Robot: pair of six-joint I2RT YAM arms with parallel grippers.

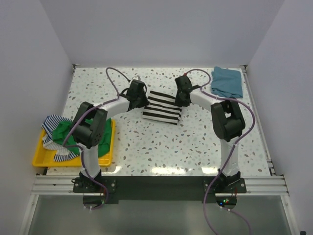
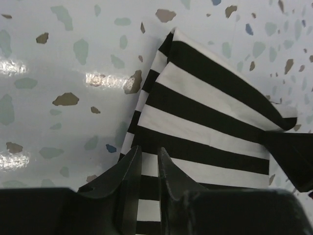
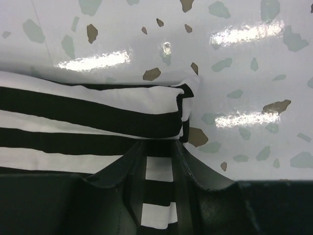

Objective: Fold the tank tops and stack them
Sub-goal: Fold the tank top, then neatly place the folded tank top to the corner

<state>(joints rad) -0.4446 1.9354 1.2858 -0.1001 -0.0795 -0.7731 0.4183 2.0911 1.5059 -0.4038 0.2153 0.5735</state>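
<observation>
The folded striped tank top is at a slant with its stripes running crosswise (image 1: pixel 162 108). I should turn it before my right gripper takes it to the teal-blue tank top (image 1: pixel 227 82).
The black-and-white striped tank top (image 1: pixel 163 108) lies folded into a small rectangle in the middle of the table. My left gripper (image 1: pixel 143 102) hovers at its left edge. In the left wrist view its fingers (image 2: pixel 148 149) stand a narrow gap apart above the striped cloth (image 2: pixel 210 103), with nothing pinched. My right gripper (image 1: pixel 181 101) is at the fold's right edge. Its fingers (image 3: pixel 159 144) are slightly apart over the stripes (image 3: pixel 88 115), which lie flat beneath them. A teal-blue tank top (image 1: pixel 226 81) lies folded at the back right.
A yellow tray (image 1: pixel 39 159) at the near left holds a crumpled green top (image 1: pixel 63 133) and a thin blue-striped top (image 1: pixel 50 123) that spills over its rim. White walls enclose the speckled table on three sides.
</observation>
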